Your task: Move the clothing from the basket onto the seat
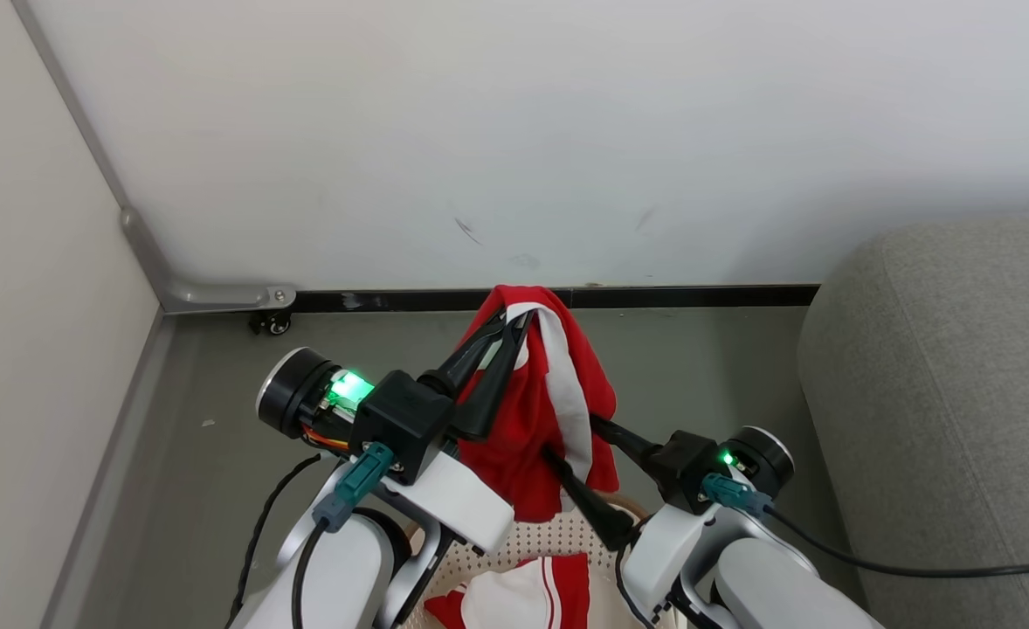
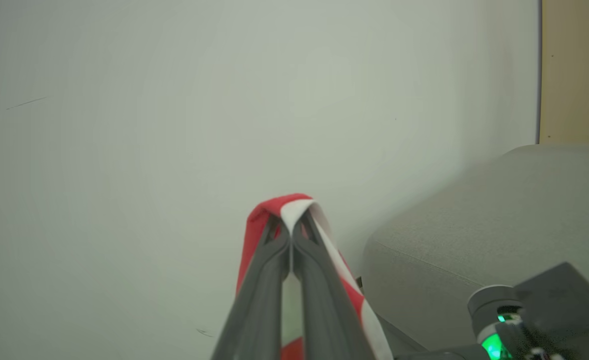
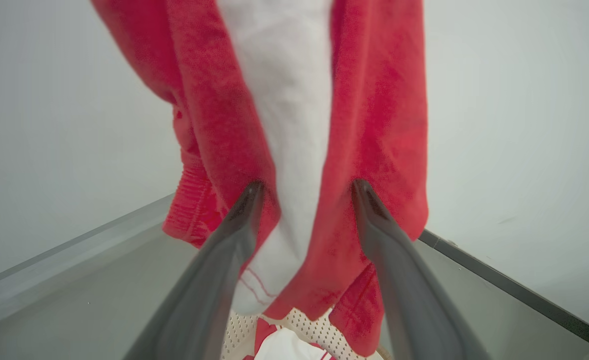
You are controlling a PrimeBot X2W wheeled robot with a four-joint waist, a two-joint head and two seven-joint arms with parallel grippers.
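The broad white band [image 1: 566, 390] runs down between the fingers of my right gripper. The red garment [image 1: 519, 452] will droop below the white band when I lift that end of the garment.
A red garment with a broad white band [image 1: 532, 411] hangs in the air over the basket [image 1: 549, 533]. My left gripper [image 1: 514, 319] is shut on its top fold, seen close up in the left wrist view [image 2: 291, 227]. Lower down, my right gripper [image 1: 577, 439] stands open with its jaws either side of the hanging cloth [image 3: 374, 100], fingertips [image 3: 252, 195] touching the fabric. A second red-and-white garment [image 1: 523, 598] lies in the cream perforated basket [image 3: 309, 325]. The light-grey seat [image 1: 942, 393] is to the right, apart from both grippers.
A white wall with a black skirting strip [image 1: 698, 295] runs behind the hanging garment. Grey floor [image 1: 217, 454] lies to the left, with a small caster [image 1: 277, 323] at the corner. The seat's rounded edge [image 2: 474, 225] is close on the right.
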